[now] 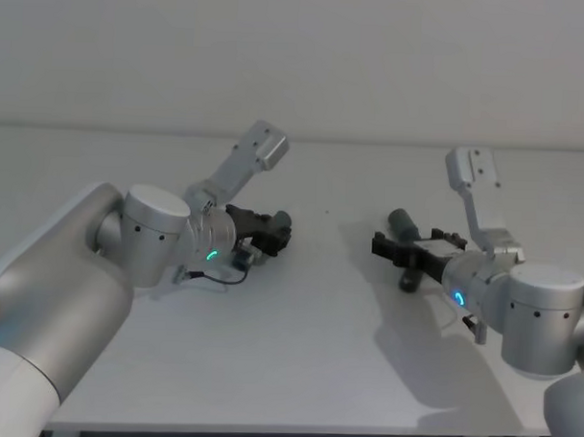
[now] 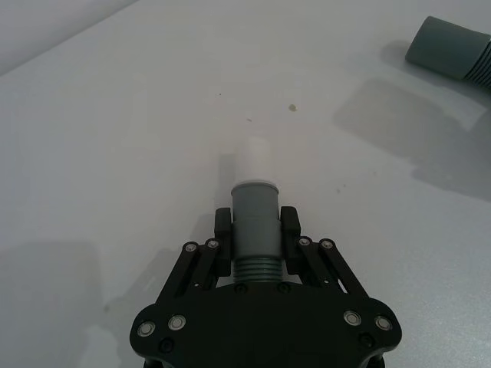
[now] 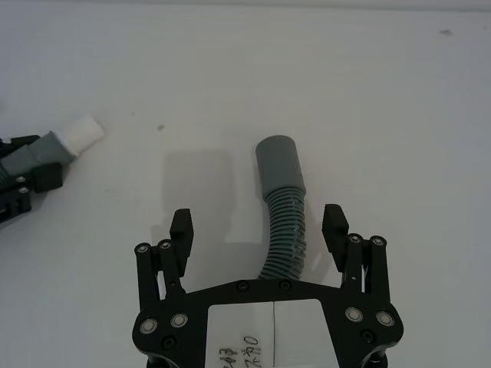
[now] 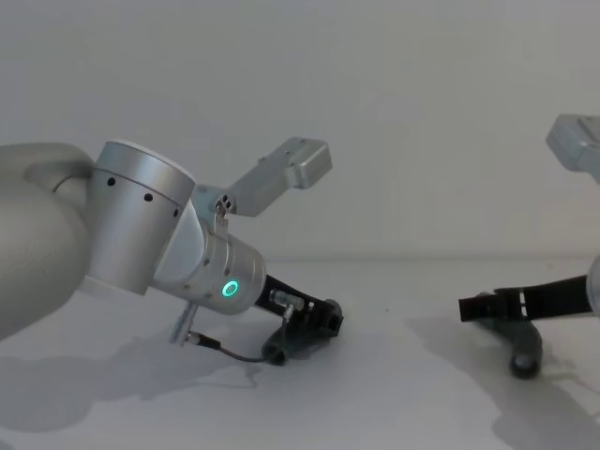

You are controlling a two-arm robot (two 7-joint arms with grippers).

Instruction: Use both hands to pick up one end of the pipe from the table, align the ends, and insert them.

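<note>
I expect the socket cuff (image 3: 279,165) to keep pointing out when I lift the pipe piece, because close-set rings hold the ribbed middle (image 3: 286,233) in a smooth curve.
My left gripper (image 1: 272,235) is shut on one pipe piece (image 2: 254,222) just behind its narrow cuff. That cuff's whitish tip (image 2: 257,157) sticks out past the fingers, low over the white table (image 1: 317,325). In the chest view this piece's bent tail (image 4: 277,352) hangs down to the table. The other pipe piece (image 3: 282,222) lies on the table at the right, with its wider socket cuff (image 3: 278,161) pointing away. My right gripper (image 3: 258,221) is open, one finger on each side of the ribbed middle and neither touching it. The two ends are well apart.
The table's front edge (image 1: 265,430) runs close below both arms, and a pale wall (image 1: 298,56) stands behind the table. In the right wrist view the left gripper (image 3: 19,188) and its pipe piece (image 3: 46,149) show farther off.
</note>
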